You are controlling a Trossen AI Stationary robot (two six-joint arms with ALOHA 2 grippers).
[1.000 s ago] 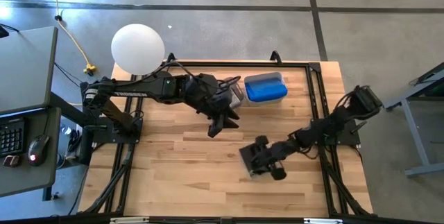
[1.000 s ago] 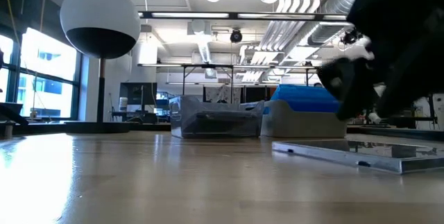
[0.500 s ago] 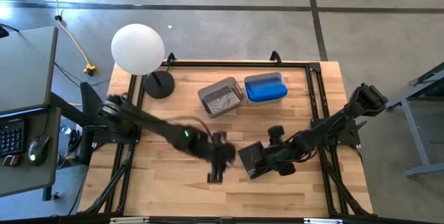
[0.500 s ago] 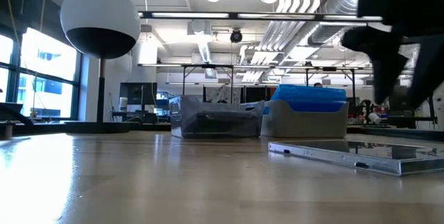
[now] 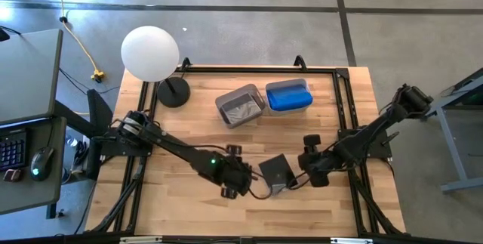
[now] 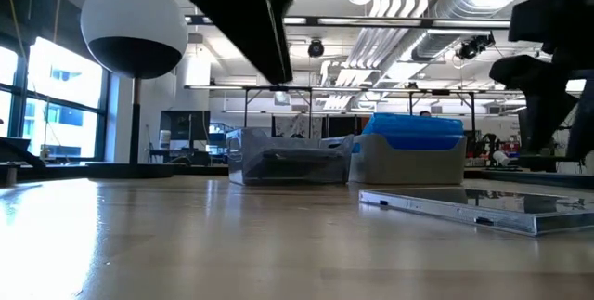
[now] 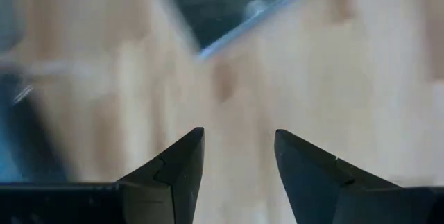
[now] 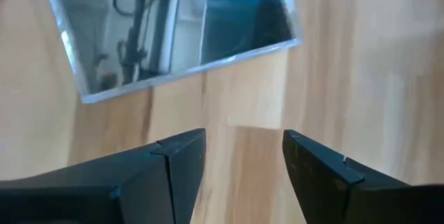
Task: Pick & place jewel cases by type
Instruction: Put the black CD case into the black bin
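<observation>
Next, my left gripper swings outward and turns to straddle the case's facing side edge [image 5: 266,179], because the flat jewel case points a corner [image 7: 202,53] at it.
One dark jewel case [image 5: 277,172] with a clear shiny front lies flat on the wooden table; the low view shows the jewel case [image 6: 473,209] side-on. My left gripper [image 5: 232,189] hovers open just left of it, and the left wrist view has a corner of the jewel case [image 7: 236,9] ahead of my left gripper [image 7: 239,156]. My right gripper [image 5: 304,172] hangs open just right of it, with the jewel case [image 8: 180,33] beyond my right gripper [image 8: 244,156]. Blue jewel cases [image 5: 288,94] fill a grey tub; dark ones sit in the clear tub [image 5: 240,106].
The two tubs stand side by side near the table's far edge, the clear tub [image 6: 290,156] left of the grey tub [image 6: 413,156]. A lamp with a white ball shade [image 5: 149,51] stands at the far left corner. Bare wood lies along the near edge.
My left arm has swung from above the clear tub toward the table's near edge and now sits just left of the jewel case. My right gripper has drawn back from over the jewel case toward the table's right. The case has stayed flat on the table.
</observation>
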